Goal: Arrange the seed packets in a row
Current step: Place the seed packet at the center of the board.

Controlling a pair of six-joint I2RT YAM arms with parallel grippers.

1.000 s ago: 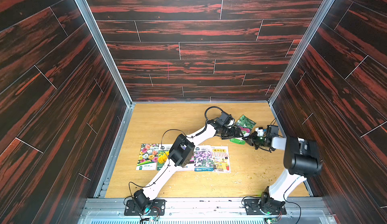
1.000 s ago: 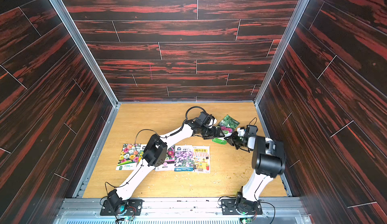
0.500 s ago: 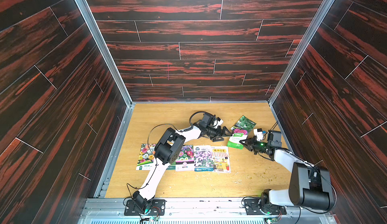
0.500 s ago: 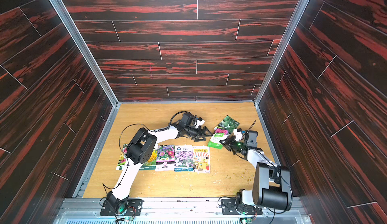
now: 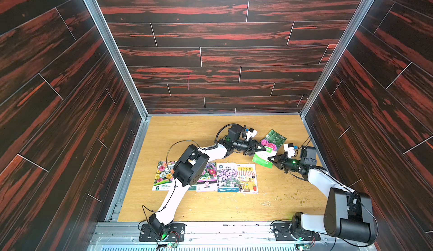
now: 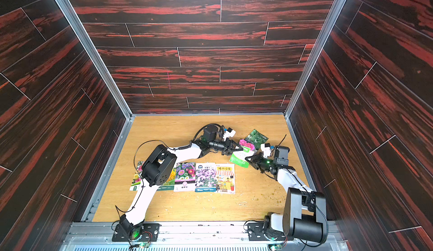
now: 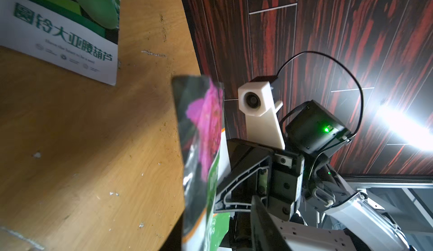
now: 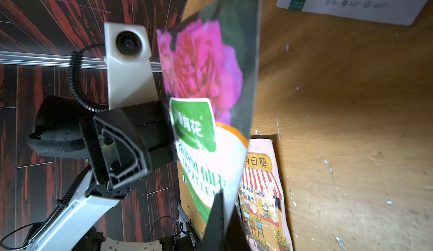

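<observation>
I should first open my right gripper and back it off, because the pink flower packet (image 5: 270, 152) hangs slanted between my grippers. Then my left gripper should lay it beside the shopfront packet.
A seed packet with a pink flower (image 5: 262, 158) (image 6: 239, 157) hangs tilted above the table, between my two grippers. My right gripper (image 5: 269, 160) (image 8: 222, 219) is shut on its lower white-and-green corner. My left gripper (image 5: 263, 148) (image 7: 215, 238) straddles the packet's opposite edge (image 7: 203, 125), with its jaws half-narrowed. One finger (image 7: 262, 221) stands a gap away from the sheet. The green melon packet (image 5: 275, 136) (image 7: 58, 34) lies flat behind them. Several packets form a row in front, ending with purple flowers (image 5: 226, 178) and the shopfront (image 5: 247, 178) (image 8: 260, 191).
Dark wood-panel walls close in on the table (image 5: 187, 130) at the left, back and right. A metal rail (image 5: 210, 228) runs along the front. My left arm's elbow (image 5: 191, 167) hangs over the row and hides part of it. Crumbs (image 5: 302, 200) lie at the front right.
My left gripper pulled back left, then came in again to the pink-flower packet's edge, and its jaws narrowed. My right gripper kept its hold and moved slightly toward the front.
</observation>
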